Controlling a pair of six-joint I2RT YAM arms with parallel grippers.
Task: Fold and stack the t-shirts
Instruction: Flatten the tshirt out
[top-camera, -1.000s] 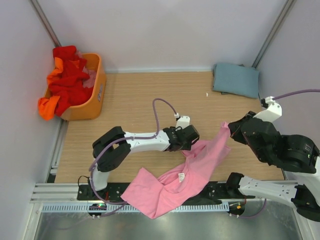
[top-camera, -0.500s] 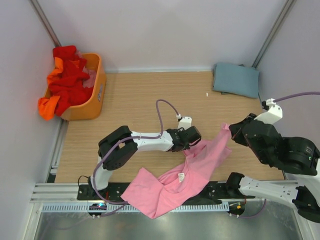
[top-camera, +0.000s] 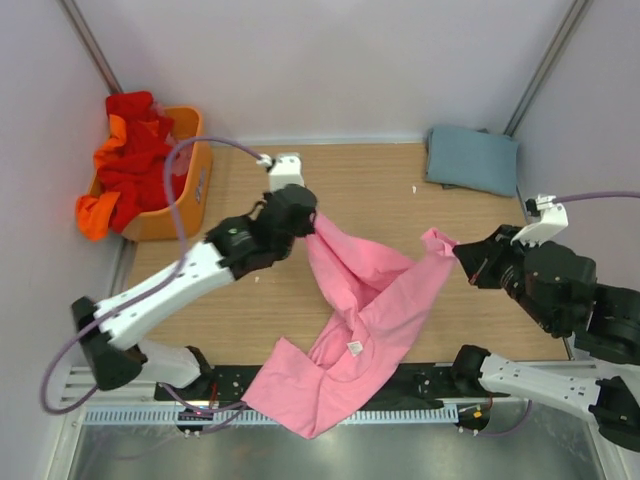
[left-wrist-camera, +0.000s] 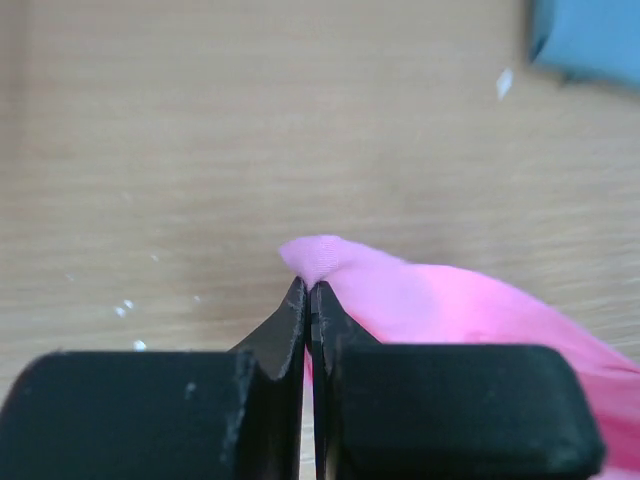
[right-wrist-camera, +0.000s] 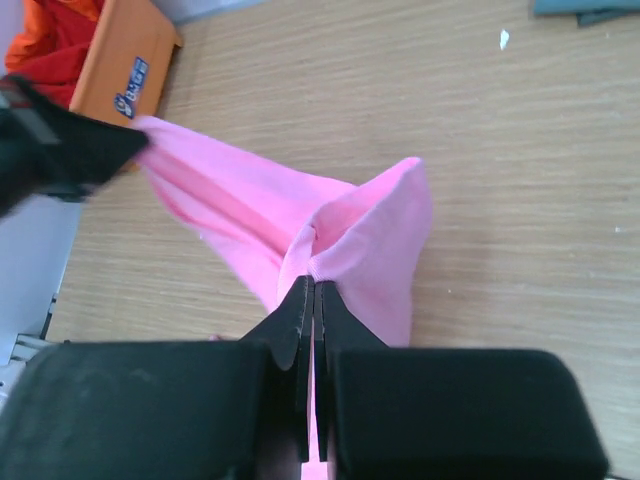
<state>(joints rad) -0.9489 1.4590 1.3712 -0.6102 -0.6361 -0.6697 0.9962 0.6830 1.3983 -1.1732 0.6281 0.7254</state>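
Next, my left gripper pulls away from my right gripper before both lay the pink t-shirt flat farther back (top-camera: 255, 172), because the t-shirt hangs in folds over the table's near edge (top-camera: 322, 388).
A light pink t-shirt (top-camera: 365, 305) hangs stretched between both grippers above the wooden table (top-camera: 380, 190), its lower part drooping over the near edge. My left gripper (top-camera: 312, 222) is shut on one pinched edge of the pink t-shirt (left-wrist-camera: 420, 295). On the right, my right gripper (top-camera: 458, 252) is shut on another edge of the pink t-shirt (right-wrist-camera: 370, 235). A folded grey-blue t-shirt (top-camera: 472, 158) lies at the back right. Red and orange t-shirts (top-camera: 130, 160) are heaped in the orange basket (top-camera: 190, 190).
The orange basket stands at the back left against the wall. A small white scrap (top-camera: 414, 188) lies on the table near the folded grey-blue shirt. The metal frame rail (top-camera: 120, 385) runs along the near edge.
My left gripper closed on the pink shirt and lifted it up and back to the left, spreading the cloth. The right gripper shifted slightly, still holding its edge.
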